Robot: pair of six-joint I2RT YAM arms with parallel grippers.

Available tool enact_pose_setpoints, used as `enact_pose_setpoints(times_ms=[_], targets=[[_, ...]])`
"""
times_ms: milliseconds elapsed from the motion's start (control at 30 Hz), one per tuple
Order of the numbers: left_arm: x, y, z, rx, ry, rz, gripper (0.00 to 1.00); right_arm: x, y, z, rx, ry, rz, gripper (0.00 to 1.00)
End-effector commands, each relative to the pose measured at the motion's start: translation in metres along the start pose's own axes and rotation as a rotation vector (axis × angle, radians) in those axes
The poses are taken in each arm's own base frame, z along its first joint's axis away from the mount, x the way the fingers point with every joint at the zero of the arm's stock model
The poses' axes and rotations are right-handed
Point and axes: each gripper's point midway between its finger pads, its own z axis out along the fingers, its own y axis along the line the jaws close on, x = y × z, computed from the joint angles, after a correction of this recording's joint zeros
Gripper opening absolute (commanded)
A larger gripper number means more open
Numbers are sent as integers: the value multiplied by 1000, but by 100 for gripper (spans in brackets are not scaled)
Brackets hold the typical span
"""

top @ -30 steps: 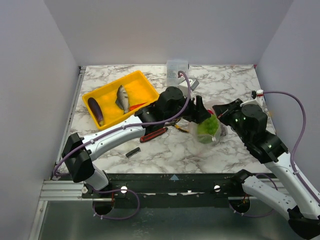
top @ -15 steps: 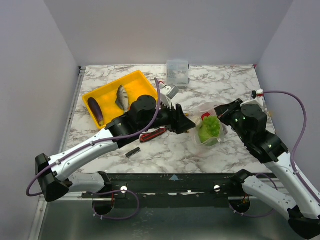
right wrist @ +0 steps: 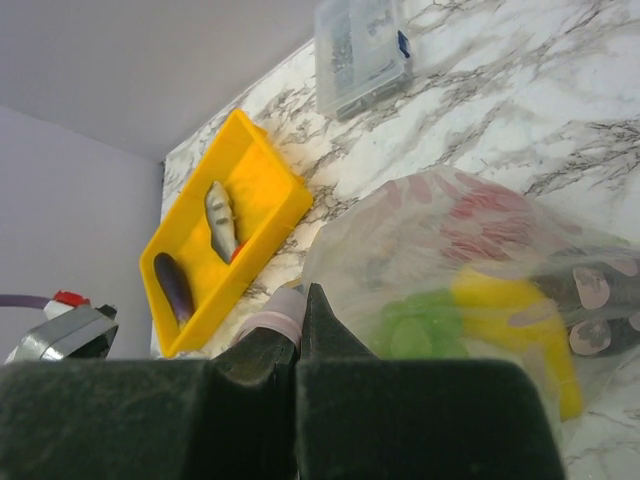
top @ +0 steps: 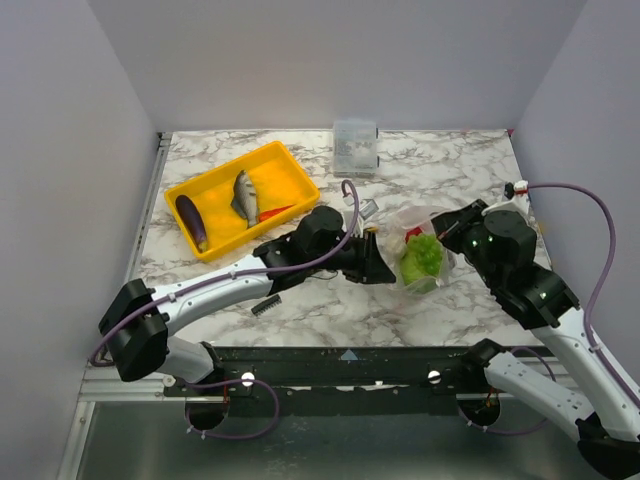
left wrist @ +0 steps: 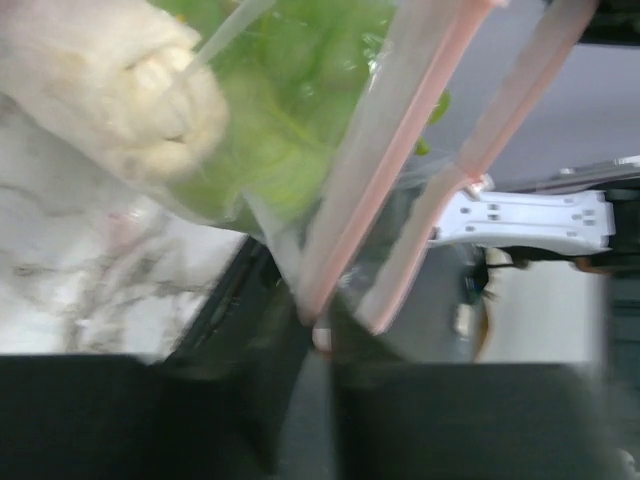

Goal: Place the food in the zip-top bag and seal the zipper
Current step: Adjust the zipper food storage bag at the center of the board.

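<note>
My left gripper is holding the zipper's end [left wrist: 318, 298] while the eggplant [top: 191, 222] is lying in the yellow tray. Next, I let go of the zipper and reach for the eggplant before sealing.
The zip-top bag [top: 425, 262] lies right of centre, holding green cabbage [top: 420, 255] and a red tomato [top: 411, 233]. In the right wrist view yellow fruit [right wrist: 520, 320] shows through the bag [right wrist: 450, 250]. My right gripper [right wrist: 300, 300] is shut on one end of the pinkish zipper [right wrist: 280, 318]. My left gripper [left wrist: 320, 345] is at the bag's near left side [top: 385, 270], jaws narrowly apart with the other zipper end [left wrist: 400, 170] between the tips. Celery [left wrist: 130, 80] and cabbage [left wrist: 290, 110] press against the film. A grey fish [top: 243, 195] and an eggplant [top: 192, 220] lie in the tray.
The yellow tray [top: 190, 185] sits at the back left, with a red chili pepper inside its right edge. A small clear box [top: 354, 147] stands at the back centre. A small black piece [top: 264, 306] lies near the front edge.
The left arm drew back left from the bag, then came back to its near left side with the jaws narrowing. The right gripper kept its hold.
</note>
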Motion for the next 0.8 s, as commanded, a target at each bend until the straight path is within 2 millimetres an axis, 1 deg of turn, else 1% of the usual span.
enact_pose_setpoints(times_ms=[0, 33, 67, 133, 200, 267, 300, 333, 367, 400, 467, 533, 567, 600, 633, 667, 700, 767], targets=[[-17, -59, 1, 232, 33, 68, 0, -36, 13, -14, -30, -113, -32, 0], [-22, -74, -2, 282, 39, 91, 0, -41, 15, -16, -32, -124, -76, 0], [-31, -92, -7, 332, 36, 121, 0, -48, 15, -17, -25, -140, -141, 0], [-49, -125, -16, 413, 21, 162, 0, -63, 8, -21, 38, -175, -240, 0], [-62, -153, -24, 481, 21, 159, 0, -80, -1, -27, 116, -204, -346, 0], [-69, -168, -27, 534, 39, 131, 0, -95, -1, -35, 150, -231, -406, 0], [-72, -171, -27, 552, 42, 109, 0, -99, 2, -38, 137, -234, -422, 0], [-74, -170, -24, 554, 37, 83, 0, -101, 9, -42, 106, -229, -430, 0], [-76, -162, -19, 540, 28, 44, 0, -100, 15, -44, 69, -220, -427, 0], [-77, -151, -13, 514, 25, -3, 0, -94, 22, -44, 22, -198, -417, 0], [-81, -124, -1, 489, 22, -115, 0, -78, 25, -39, -26, -156, -398, 0], [-86, -92, 11, 472, 17, -215, 0, -61, 7, -25, 22, -141, -391, 0], [-86, -80, 16, 473, 22, -243, 0, -55, -8, -18, 81, -141, -393, 0], [-86, -73, 21, 473, 30, -254, 0, -51, -22, -12, 141, -143, -401, 0], [-86, -69, 24, 454, 39, -259, 0, -48, -35, -7, 200, -148, -422, 0], [-87, -70, 25, 443, 41, -246, 0, -48, -44, -5, 247, -157, -449, 0], [-89, -76, 23, 451, 37, -231, 0, -53, -52, -5, 299, -173, -470, 0], [-98, -98, 13, 488, 19, -181, 0, -68, -53, -11, 347, -203, -497, 0]])
